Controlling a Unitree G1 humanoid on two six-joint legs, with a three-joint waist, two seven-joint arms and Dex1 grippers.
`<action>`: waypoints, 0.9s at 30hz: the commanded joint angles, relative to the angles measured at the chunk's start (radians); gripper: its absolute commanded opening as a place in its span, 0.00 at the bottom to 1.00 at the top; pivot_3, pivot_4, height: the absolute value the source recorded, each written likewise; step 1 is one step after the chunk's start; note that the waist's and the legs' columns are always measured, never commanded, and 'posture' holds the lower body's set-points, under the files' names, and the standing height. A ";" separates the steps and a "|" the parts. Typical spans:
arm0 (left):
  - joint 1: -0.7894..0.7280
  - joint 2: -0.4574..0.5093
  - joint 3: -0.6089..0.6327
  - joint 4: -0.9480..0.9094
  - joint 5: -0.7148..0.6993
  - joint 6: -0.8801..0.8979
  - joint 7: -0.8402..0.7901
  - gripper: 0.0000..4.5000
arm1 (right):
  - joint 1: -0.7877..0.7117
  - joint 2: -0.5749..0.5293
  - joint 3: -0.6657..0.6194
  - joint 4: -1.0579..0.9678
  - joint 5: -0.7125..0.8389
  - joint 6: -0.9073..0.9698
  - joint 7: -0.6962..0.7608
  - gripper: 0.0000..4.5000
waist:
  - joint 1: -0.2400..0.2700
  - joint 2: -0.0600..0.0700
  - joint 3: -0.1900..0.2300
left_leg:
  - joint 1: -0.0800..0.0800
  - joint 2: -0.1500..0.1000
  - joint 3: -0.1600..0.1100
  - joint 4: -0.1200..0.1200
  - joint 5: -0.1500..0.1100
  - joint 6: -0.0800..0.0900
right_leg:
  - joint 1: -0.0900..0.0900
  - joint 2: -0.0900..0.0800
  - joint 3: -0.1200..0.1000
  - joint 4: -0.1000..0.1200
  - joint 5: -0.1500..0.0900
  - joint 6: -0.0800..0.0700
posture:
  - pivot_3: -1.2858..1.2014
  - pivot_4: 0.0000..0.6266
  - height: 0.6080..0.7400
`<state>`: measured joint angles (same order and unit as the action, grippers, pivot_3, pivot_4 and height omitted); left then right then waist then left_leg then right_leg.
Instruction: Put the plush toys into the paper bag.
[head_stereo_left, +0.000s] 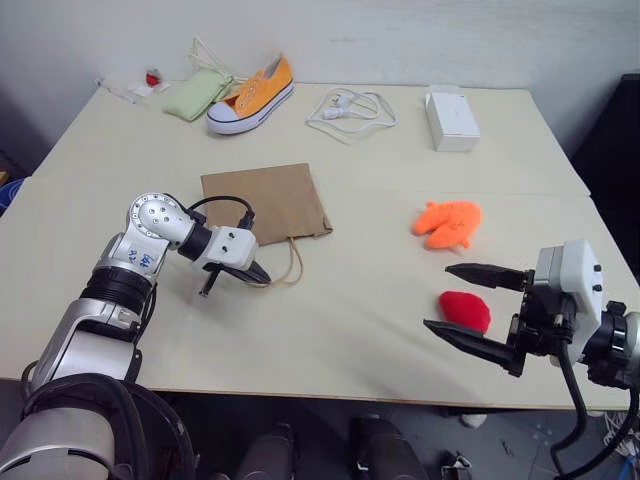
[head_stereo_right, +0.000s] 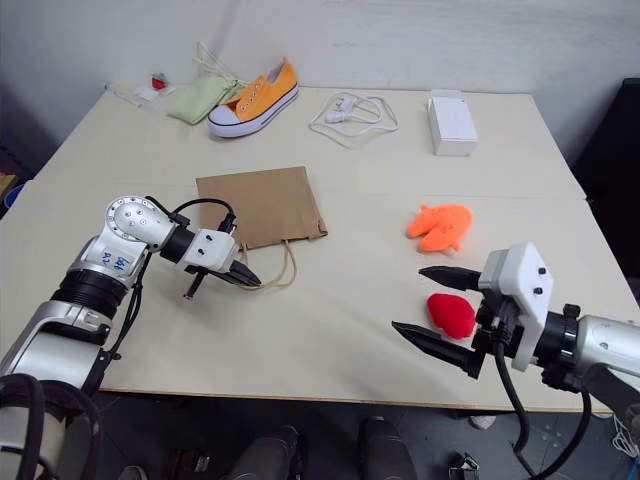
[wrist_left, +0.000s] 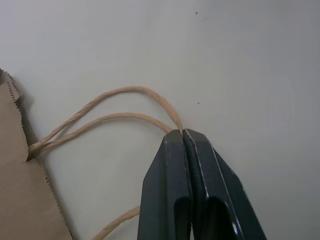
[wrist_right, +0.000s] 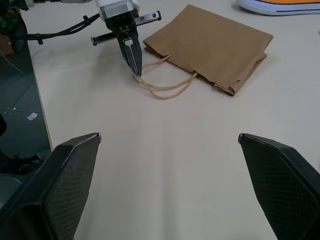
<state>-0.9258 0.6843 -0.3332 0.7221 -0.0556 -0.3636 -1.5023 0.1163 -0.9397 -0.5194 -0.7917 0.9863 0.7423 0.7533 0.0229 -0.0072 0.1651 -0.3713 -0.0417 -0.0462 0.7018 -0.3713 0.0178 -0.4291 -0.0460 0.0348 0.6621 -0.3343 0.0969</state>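
Note:
The paper bag's opening (head_stereo_left: 300, 237) is lying flat. My left gripper should raise the bag's handle while my right gripper pushes inside to open the bag (head_stereo_left: 275, 215), before I get plush toys.
The brown paper bag (head_stereo_left: 265, 200) lies flat on the table, its cord handles (wrist_left: 115, 92) trailing toward me. My left gripper (head_stereo_left: 265, 278) is shut, pinching the handle cords at its tips (wrist_left: 182, 132); the right wrist view shows this gripper (wrist_right: 136, 75) too. The orange plush toy (head_stereo_left: 448, 222) lies to the right of the bag. Nearer the front edge sits the red plush toy (head_stereo_left: 466, 308). My right gripper (head_stereo_left: 437, 296) hovers open above the red toy, with nothing between its wide-spread fingers (wrist_right: 75, 165).
At the back of the table (head_stereo_left: 380, 330) are an orange sneaker (head_stereo_left: 252, 95), a green pouch (head_stereo_left: 197, 95), a coiled white cable (head_stereo_left: 350, 108), a white box (head_stereo_left: 451, 118) and a small red item in plastic (head_stereo_left: 150, 80).

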 joint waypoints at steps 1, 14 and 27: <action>-0.043 0.004 0.050 -0.054 -0.141 0.207 -0.112 0.00 | -0.041 -0.023 0.012 -0.025 0.015 -0.017 0.002 1.00 | -0.001 0.000 0.000 | 0.000 0.000 0.000 0.000 0.000 0.000 | 0.000 0.000 0.000 0.000 0.000 0.000 | 0.52 0.24 1.00; 0.032 -0.104 0.181 -0.570 -0.440 0.879 0.110 0.00 | -0.439 0.229 0.520 0.217 -0.287 -0.057 -0.153 0.56 | -0.024 -0.002 0.000 | 0.000 0.000 -0.001 0.001 0.000 -0.001 | -0.001 0.000 0.000 0.001 0.000 0.000 | 0.52 0.24 1.00; 0.065 -0.175 0.277 -0.679 -0.485 0.978 0.304 0.00 | -0.567 0.415 0.684 0.457 -0.560 -0.227 -0.126 0.00 | -0.028 -0.002 0.000 | -0.001 0.000 -0.001 0.001 0.001 -0.003 | -0.003 0.000 -0.001 0.002 0.000 0.000 | 0.52 0.24 1.00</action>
<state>-0.8549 0.5065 -0.0822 0.0840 -0.5259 0.6236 -1.2058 -0.4415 -0.5337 0.2113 -0.3081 0.4197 0.5325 0.6243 -0.0052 -0.0088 0.1656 -0.3718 -0.0422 -0.0477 0.7029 -0.3698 0.0150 -0.4316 -0.0460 0.0337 0.6645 -0.3343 0.0968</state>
